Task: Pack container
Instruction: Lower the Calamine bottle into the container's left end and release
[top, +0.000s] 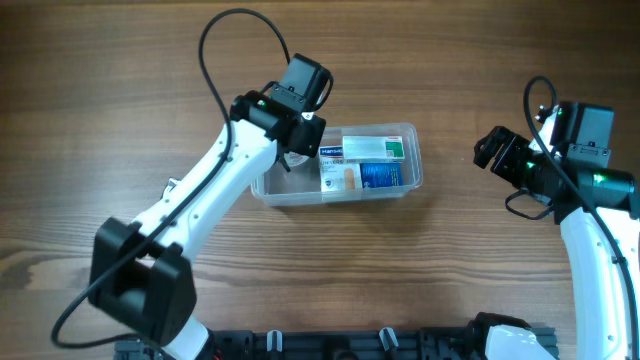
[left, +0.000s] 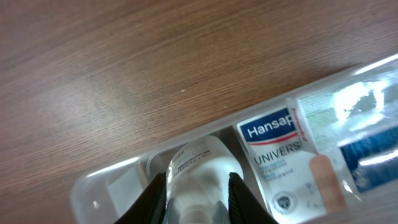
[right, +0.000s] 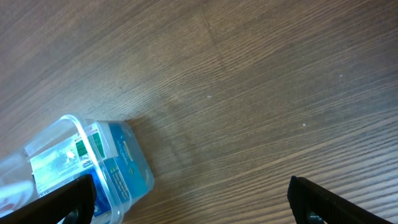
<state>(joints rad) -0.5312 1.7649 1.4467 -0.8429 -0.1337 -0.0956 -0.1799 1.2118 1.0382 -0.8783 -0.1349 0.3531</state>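
My left gripper should keep lowering the white bottle (left: 206, 167) until its base stands on the container's bottom (top: 295, 176), because the bottle is inside the container and clear of the Hansaplast box.
The clear container (top: 410, 181) sits at the table's middle; it also shows in the left wrist view (left: 118, 174) and the right wrist view (right: 74, 127). Inside lie a Hansaplast box (top: 336, 172) (left: 280, 162), a green-and-white box (top: 378, 148) and a blue box (top: 384, 176) (right: 127, 168). My left gripper (top: 297, 150) (left: 198, 199) is over the container's left end, shut on a white bottle, held inside the container. My right gripper (top: 492, 148) (right: 186, 199) is open and empty, above bare table right of the container.
The wooden table (top: 100, 100) surrounds the container on all sides. A black rail (top: 350, 345) runs along the front edge. The left arm (top: 200, 200) reaches across the front left.
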